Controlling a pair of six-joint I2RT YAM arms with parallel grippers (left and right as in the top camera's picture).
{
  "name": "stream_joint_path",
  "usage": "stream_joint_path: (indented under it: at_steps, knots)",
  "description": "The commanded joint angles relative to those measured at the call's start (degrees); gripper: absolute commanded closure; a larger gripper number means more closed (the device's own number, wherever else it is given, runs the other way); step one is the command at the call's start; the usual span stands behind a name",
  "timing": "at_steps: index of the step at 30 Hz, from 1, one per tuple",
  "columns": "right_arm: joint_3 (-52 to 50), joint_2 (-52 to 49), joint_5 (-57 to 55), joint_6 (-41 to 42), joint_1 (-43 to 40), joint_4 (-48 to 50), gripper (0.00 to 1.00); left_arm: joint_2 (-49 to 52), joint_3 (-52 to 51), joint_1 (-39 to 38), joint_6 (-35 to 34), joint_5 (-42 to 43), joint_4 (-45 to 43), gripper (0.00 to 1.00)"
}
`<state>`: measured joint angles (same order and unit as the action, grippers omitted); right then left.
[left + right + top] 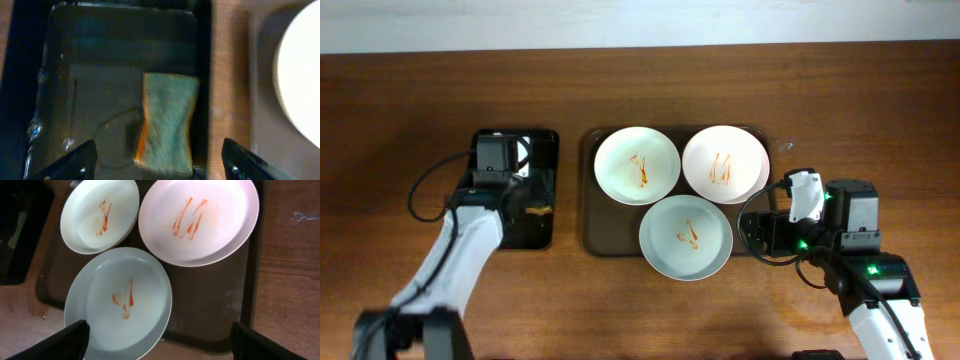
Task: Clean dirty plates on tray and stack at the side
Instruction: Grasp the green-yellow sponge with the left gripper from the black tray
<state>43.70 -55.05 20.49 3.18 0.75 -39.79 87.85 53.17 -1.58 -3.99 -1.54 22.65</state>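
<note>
The robot's right gripper should clamp down on the plate's edge (730, 243) to keep it still before the left gripper brings the sponge, because the grey-green plate lies loose across the tray's front rim.
Three plates with orange-brown sauce streaks lie on the dark brown tray (605, 228): a white one (637, 165) at back left, a pale pink one (725, 164) at back right, and a pale grey-green one (686, 236) in front, overhanging the tray's front rim. My right gripper (760, 228) is open and empty at the tray's right end. In the right wrist view it (160, 347) hangs above the grey-green plate (120, 305) and the tray (210, 305). My left gripper (159, 167) is open above a green sponge (167, 122) with an orange edge.
The sponge lies in a smaller black tray (542, 150) left of the brown tray, and its wet floor shows in the left wrist view (100, 90). Brown wooden table lies all round. A cable loops beside each arm.
</note>
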Motion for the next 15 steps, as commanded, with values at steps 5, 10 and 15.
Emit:
stream_joint_path:
  at_steps: [5, 10, 15]
  knots:
    - [1.2, -0.1, 0.5, 0.1, 0.4, 0.1, 0.1, 8.8, 0.8, 1.9, -0.7, 6.7, -5.1, 0.49]
    - [1.2, -0.1, 0.5, 0.1, 0.4, 0.1, 0.1, 10.4, 0.8, 1.9, -0.7, 6.7, -6.1, 0.5]
    - [1.2, -0.1, 0.5, 0.1, 0.4, 0.1, 0.1, 13.0, 0.8, 1.7, -0.7, 6.7, -5.7, 0.62]
